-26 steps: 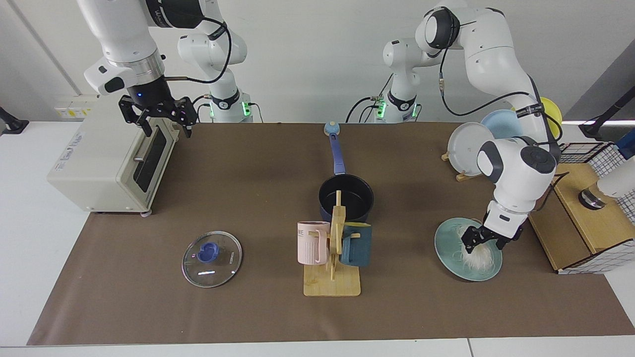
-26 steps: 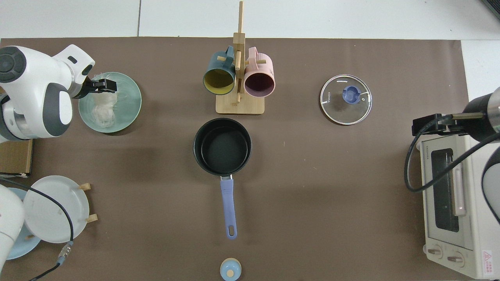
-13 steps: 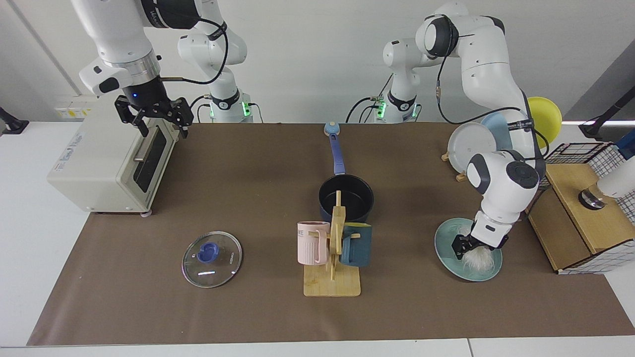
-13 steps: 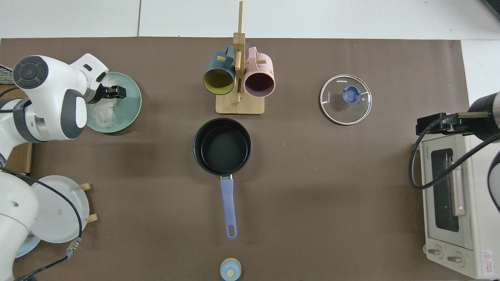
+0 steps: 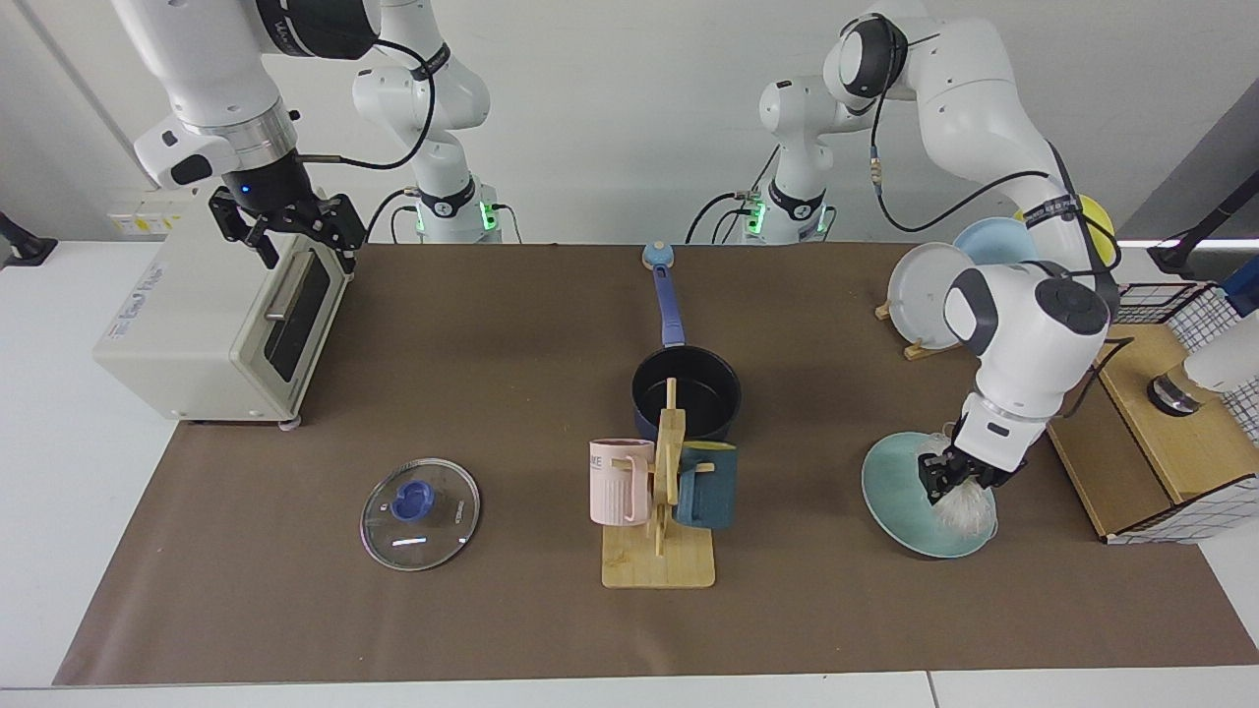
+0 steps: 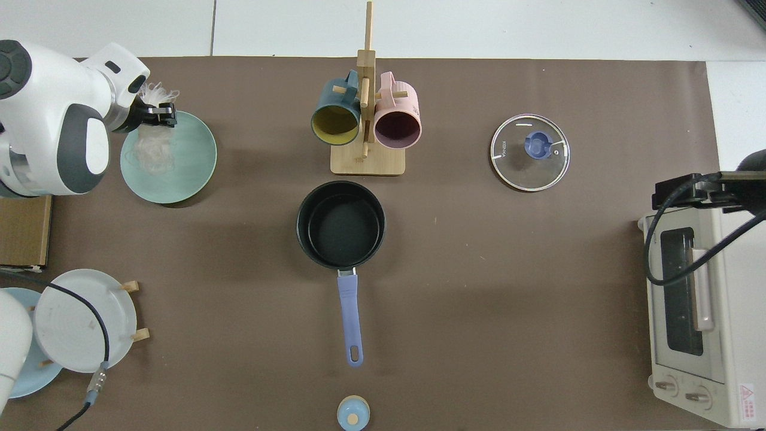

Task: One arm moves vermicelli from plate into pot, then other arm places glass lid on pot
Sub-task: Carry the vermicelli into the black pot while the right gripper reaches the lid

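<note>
My gripper is going to lower the glass lid (image 5: 420, 514), and the navy pot's opening (image 5: 687, 391) looks about as wide as the lid. The lid will sit askew on the pot's rim when I lower it, and will need a nudge to settle flat.
The pale teal plate (image 5: 890, 482) (image 6: 191, 161) lies at the right in the facing view. My left gripper (image 5: 959, 472) (image 6: 158, 114) hangs just above its outer edge, shut on the vermicelli (image 5: 962, 506) (image 6: 148, 149). The white tangle hangs from the fingers over the plate, and a tuft sticks out past them. The navy pot (image 5: 687, 393) (image 6: 341, 224) stands open at mid-table, its black inside bare and its blue handle pointing toward the arm bases. Flat on the mat lies the glass lid (image 5: 420, 500) (image 6: 530, 152). My right gripper (image 5: 285, 221) (image 6: 688, 191) waits open above the toaster oven.
A wooden mug rack (image 5: 659, 560) (image 6: 366, 161) with a pink and a dark teal mug stands between pot and table edge. A toaster oven (image 5: 216, 315) (image 6: 694, 311), a plate rack (image 5: 934, 280) (image 6: 78, 320), a wooden box (image 5: 1151, 433) and a small blue knob (image 5: 658, 256) (image 6: 353, 413) ring the mat.
My left gripper has closed on the vermicelli and lifted it off the plate, shifting toward the plate's outer edge. The right gripper has drifted farther over the oven.
</note>
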Motion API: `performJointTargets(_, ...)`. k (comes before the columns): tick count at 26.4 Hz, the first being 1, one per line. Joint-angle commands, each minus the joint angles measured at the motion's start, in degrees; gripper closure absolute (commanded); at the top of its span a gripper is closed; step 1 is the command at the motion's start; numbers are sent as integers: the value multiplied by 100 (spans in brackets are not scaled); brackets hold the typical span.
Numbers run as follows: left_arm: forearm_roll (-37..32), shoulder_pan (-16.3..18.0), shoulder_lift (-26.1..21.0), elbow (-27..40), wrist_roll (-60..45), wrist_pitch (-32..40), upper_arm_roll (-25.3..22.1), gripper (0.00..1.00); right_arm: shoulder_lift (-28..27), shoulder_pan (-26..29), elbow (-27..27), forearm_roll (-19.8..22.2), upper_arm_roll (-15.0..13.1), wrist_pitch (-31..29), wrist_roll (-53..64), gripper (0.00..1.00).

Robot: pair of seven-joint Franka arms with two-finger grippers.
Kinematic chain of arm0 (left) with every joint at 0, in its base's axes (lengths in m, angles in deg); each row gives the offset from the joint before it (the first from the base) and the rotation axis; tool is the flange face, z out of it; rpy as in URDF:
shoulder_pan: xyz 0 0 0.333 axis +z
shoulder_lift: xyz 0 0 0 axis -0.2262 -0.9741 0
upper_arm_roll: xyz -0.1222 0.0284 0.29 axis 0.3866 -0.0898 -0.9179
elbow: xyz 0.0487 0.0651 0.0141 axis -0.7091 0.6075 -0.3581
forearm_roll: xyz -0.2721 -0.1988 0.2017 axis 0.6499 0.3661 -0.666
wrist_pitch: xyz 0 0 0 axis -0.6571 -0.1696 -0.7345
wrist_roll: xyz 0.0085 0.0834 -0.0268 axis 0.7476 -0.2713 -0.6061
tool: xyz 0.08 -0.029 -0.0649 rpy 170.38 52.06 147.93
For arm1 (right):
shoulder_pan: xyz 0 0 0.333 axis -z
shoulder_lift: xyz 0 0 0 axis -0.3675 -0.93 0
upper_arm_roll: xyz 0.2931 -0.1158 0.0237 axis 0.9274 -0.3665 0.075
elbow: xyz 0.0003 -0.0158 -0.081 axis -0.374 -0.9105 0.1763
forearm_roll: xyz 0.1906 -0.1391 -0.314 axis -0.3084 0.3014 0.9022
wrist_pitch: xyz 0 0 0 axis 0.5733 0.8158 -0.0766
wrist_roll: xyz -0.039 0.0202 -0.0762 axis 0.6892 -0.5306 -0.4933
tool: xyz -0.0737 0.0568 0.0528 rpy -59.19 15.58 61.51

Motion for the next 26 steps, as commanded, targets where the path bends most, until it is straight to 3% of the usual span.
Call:
performJointTargets(1, -30, -69, 752, 97, -740, 709, 383, 100, -742, -132, 884, 40, 83, 476, 155, 1)
performJointTargets(6, -39, -69, 1078, 141, -1504, 1377, 1201, 100, -2139, -150, 2246, 66, 56, 398, 128, 2)
performJointTargets(10, -30, -51, 1122, 298, -2084, 1616, 1886, 100, -2957, -315, 2898, 224, 57, 38, 111, 2)
performJointTargets(16, -21, 10, 1245, 1115, -2428, 950, 2608, 100, -3793, -703, 3154, 392, -75, -850, -117, 2)
performJointTargets(22, -30, -43, 1140, 1819, -2394, 255, 2661, 100, -4558, -800, 3453, 392, -145, -1307, -223, 2)
performJointTargets(26, -39, -165, 946, 2091, -2490, 34, 2679, 100, -4726, -800, 3444, 383, -163, -1413, -258, 3)
